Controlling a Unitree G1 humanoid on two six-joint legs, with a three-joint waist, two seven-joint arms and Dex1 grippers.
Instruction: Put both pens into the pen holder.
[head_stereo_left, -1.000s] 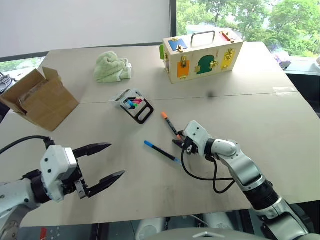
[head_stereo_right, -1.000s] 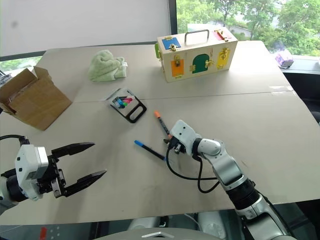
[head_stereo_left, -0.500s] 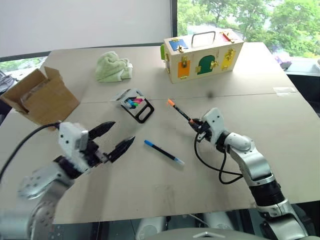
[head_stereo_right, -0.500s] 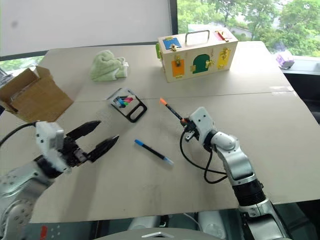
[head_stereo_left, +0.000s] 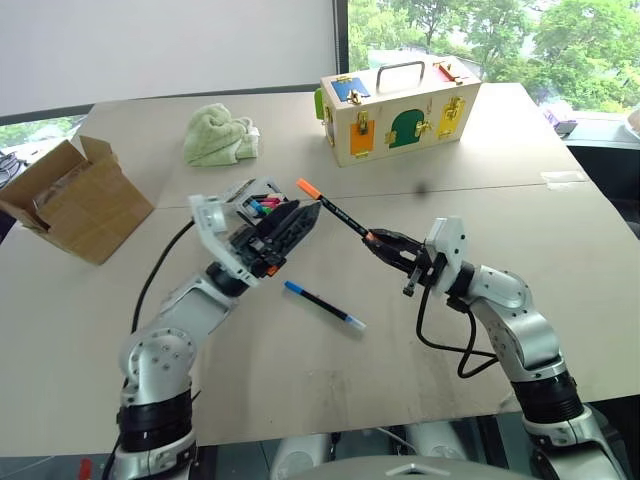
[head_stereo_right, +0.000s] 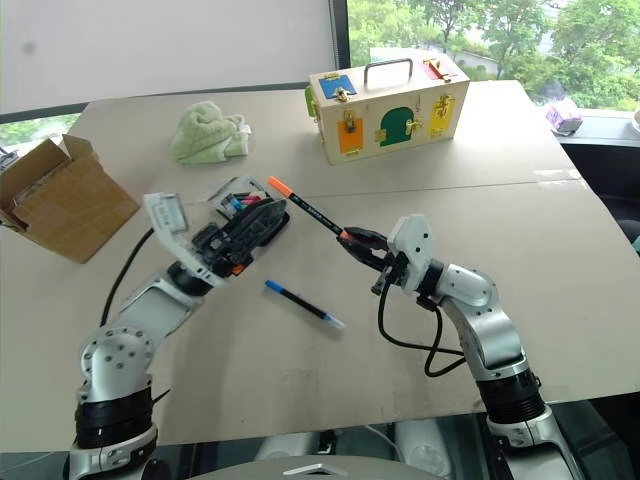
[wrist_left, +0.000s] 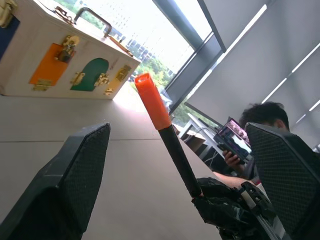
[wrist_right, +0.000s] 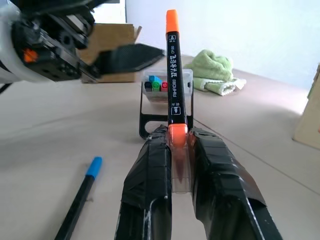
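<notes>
The robot's right gripper has the orange-capped pen by the end (wrist_right: 180, 172) that goes down into the pen holder, so next the left gripper grabs the pen by its black barrel, just below the orange cap (head_stereo_left: 309, 188).
My right gripper (head_stereo_left: 386, 243) is shut on the orange-capped pen (head_stereo_left: 338, 211) and holds it off the table, its cap slanting up toward my left arm. My left gripper (head_stereo_left: 298, 222) is open just beside that cap. In the left wrist view the pen (wrist_left: 172, 142) rises between the spread fingers (wrist_left: 75, 185) without touching them. The pen holder (wrist_right: 156, 84), clear with a black frame and coloured marker tips, stands on the table right behind the left gripper, partly hidden by it. The blue-capped pen (head_stereo_left: 322, 304) lies flat on the table in front of both grippers.
A wooden latch box (head_stereo_left: 400, 110) with a handle stands at the back. A green towel (head_stereo_left: 220, 135) lies at the back left, and an open cardboard box (head_stereo_left: 75, 200) sits at the left edge. A person (wrist_left: 260, 120) sits beyond the table.
My left gripper swung up and to the right, from the near left edge to beside the pen holder. The right gripper lifted the orange-capped pen off the table.
</notes>
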